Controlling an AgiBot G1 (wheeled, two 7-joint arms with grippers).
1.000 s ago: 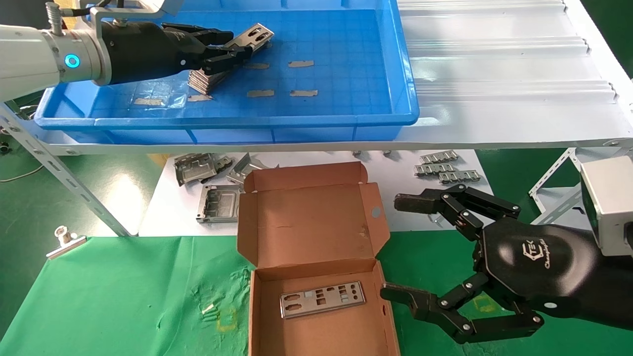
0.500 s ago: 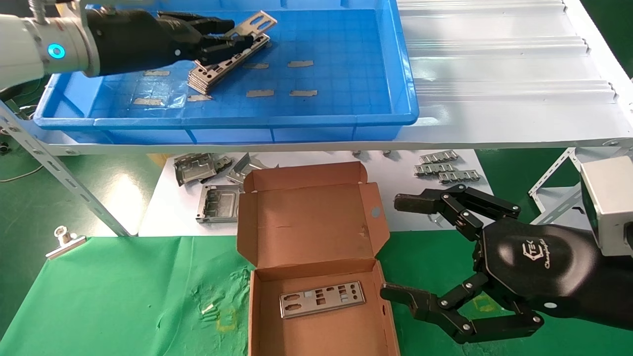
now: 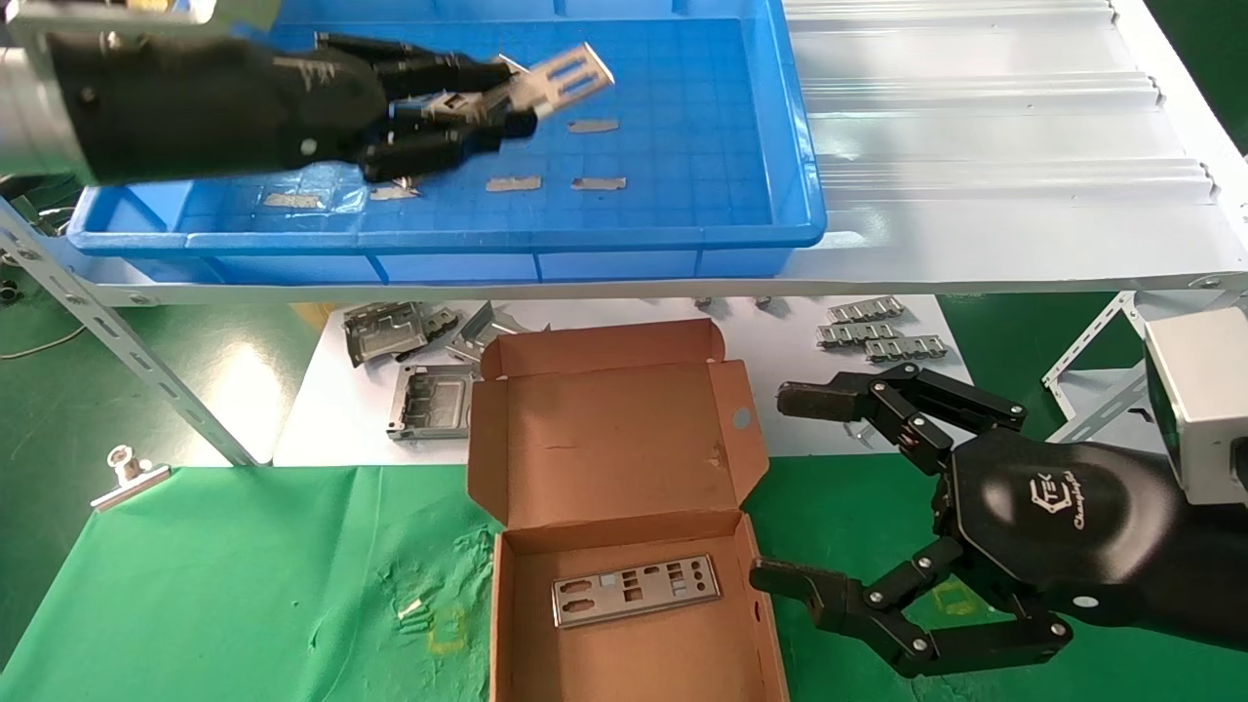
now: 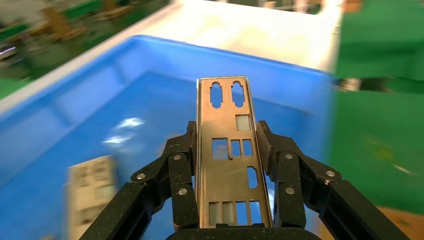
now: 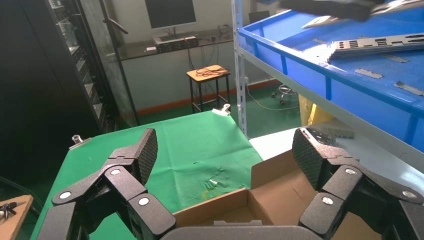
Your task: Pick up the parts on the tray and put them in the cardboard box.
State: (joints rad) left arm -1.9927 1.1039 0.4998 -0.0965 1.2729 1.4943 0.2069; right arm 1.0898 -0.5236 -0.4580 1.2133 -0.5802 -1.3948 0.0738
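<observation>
My left gripper keeps carrying the silvery part (image 3: 570, 80), which it clamps by both its long edges, until it is level over the part in the cardboard box (image 3: 637, 590).
My left gripper (image 3: 475, 97) hangs above the blue tray (image 3: 585, 237), shut on one thin silvery part (image 3: 561, 76) that sticks out past its fingers. In the left wrist view that part (image 4: 231, 150) is clamped by its long edges in the gripper (image 4: 227, 136), with a blurred stack of parts (image 4: 92, 190) on the tray floor below. The open cardboard box (image 3: 624, 458) lies on the green cloth with one part (image 3: 636, 589) flat inside. My right gripper (image 3: 792, 487) rests open just right of the box, holding nothing; its wrist view shows the box (image 5: 280, 200) below the gripper (image 5: 226, 150).
Bent grey brackets (image 3: 409, 361) and small ridged strips (image 3: 877, 336) lie on a white sheet behind the box, under the shelf. A slanted shelf strut (image 3: 127, 351) and a metal clip (image 3: 127, 473) are at the left. A white corrugated panel (image 3: 975, 146) lies right of the tray.
My left gripper has lifted one part off the stack and carried it up and to the right, nearer the camera. The right arm has not moved.
</observation>
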